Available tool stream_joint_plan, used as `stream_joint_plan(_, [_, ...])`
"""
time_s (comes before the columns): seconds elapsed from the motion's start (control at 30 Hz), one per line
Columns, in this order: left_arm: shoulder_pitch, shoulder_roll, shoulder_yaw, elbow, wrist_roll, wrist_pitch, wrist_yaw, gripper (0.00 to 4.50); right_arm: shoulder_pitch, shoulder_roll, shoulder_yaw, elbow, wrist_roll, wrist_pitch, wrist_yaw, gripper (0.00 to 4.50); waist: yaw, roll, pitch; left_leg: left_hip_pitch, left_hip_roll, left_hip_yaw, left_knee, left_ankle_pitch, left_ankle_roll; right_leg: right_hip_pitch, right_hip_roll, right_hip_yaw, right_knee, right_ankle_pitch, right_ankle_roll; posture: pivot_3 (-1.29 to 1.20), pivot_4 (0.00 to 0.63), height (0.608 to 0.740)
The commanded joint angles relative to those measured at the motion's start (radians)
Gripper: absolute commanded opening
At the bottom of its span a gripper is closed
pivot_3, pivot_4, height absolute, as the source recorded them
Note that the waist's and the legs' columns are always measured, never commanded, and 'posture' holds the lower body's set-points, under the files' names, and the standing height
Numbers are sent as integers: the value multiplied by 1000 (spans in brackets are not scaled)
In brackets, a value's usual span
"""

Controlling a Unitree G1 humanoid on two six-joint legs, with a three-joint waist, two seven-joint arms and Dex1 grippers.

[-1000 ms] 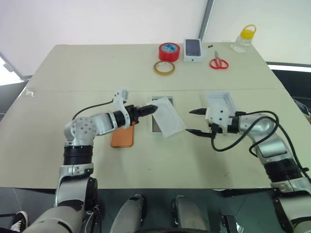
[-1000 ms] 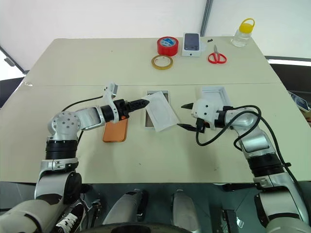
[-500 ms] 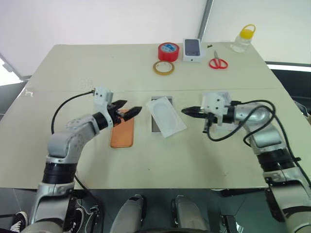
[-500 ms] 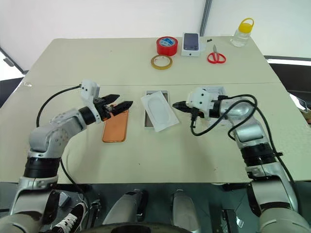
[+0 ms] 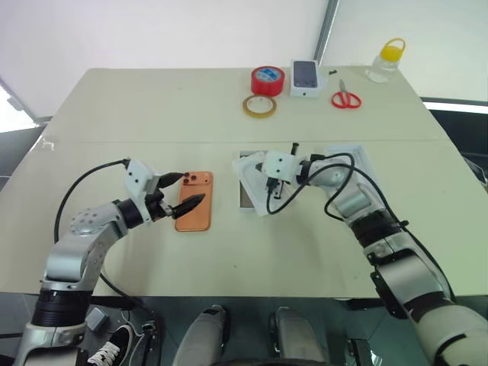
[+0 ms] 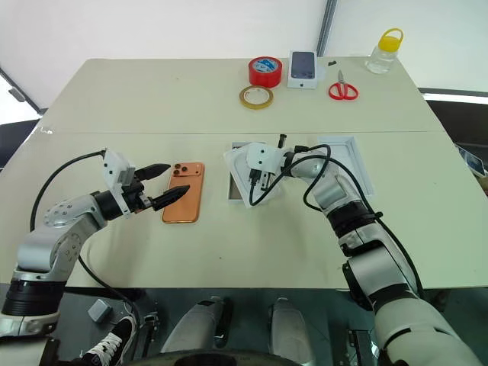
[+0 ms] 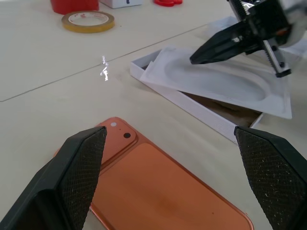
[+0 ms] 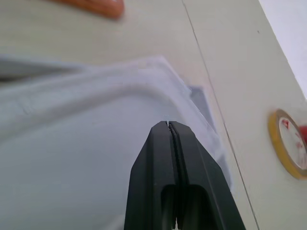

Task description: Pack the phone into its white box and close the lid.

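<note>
I expect the orange phone to settle flat inside, over the white card, when I lower it, because the white box's rim (image 7: 192, 105) is as long as the phone.
The orange phone (image 5: 194, 210) lies flat on the table, camera lenses toward the far side. My left gripper (image 5: 191, 188) hovers open at its left edge, one finger (image 7: 72, 177) on each side of it in the left wrist view. To the right, the white box (image 7: 192, 106) shows a strip of tan floor (image 7: 229, 112). A flat white card (image 7: 225, 81) lies askew over it. My right gripper (image 8: 168, 125) is shut, and its tip (image 7: 194, 59) hovers just above the card. The all-white lid (image 5: 358, 163) lies open side up just right of the box, partly behind my right arm.
Along the far edge stand a red tape roll (image 5: 267, 79), a yellow tape ring (image 5: 259, 106), a small white box printed with a dark phone (image 5: 304, 78), red scissors (image 5: 345, 98) and a bottle with a yellow cap (image 5: 385, 61). Black cables trail from both wrists.
My left gripper drew back to the left off the card and rolled, still open. My right gripper shut and swung left over the card, which now rests on the box.
</note>
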Motion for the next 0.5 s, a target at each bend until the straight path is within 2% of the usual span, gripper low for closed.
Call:
stream_joint_plan(0.03, [-3,-6,21,-45,0,-5,19,4500,-38,3,35,44,-38,-84,14,33,-4,0,0,0,0,0,0,0,0,0,0,0,0,0,0,0,150,740])
stream_joint_plan(0.13, [-6,-15,30,-46,-11,7,31,4500,-60,35,38,72,-26,-101,32,33,-11,0,0,1,1,0,0,1,-1,0,1,0,2,0,0,0,150,740])
stream_joint_plan(0.23, [-11,-20,27,-44,-1,4,47,4500,-96,62,43,120,-70,-91,-35,33,-18,0,0,1,1,0,-1,1,-1,0,1,0,2,0,-1,0,150,740])
stream_joint_plan(0.33, [-12,-29,26,-43,-2,6,60,4500,-127,88,39,173,-95,-45,-97,33,-22,0,0,1,1,0,-1,1,-1,0,1,0,2,0,-1,0,150,740])
stream_joint_plan(0.5, [-12,-44,26,-47,-5,13,78,4500,-159,136,11,216,-69,72,-116,33,-26,0,0,1,1,-1,-1,1,-2,0,1,0,2,0,-1,0,150,740])
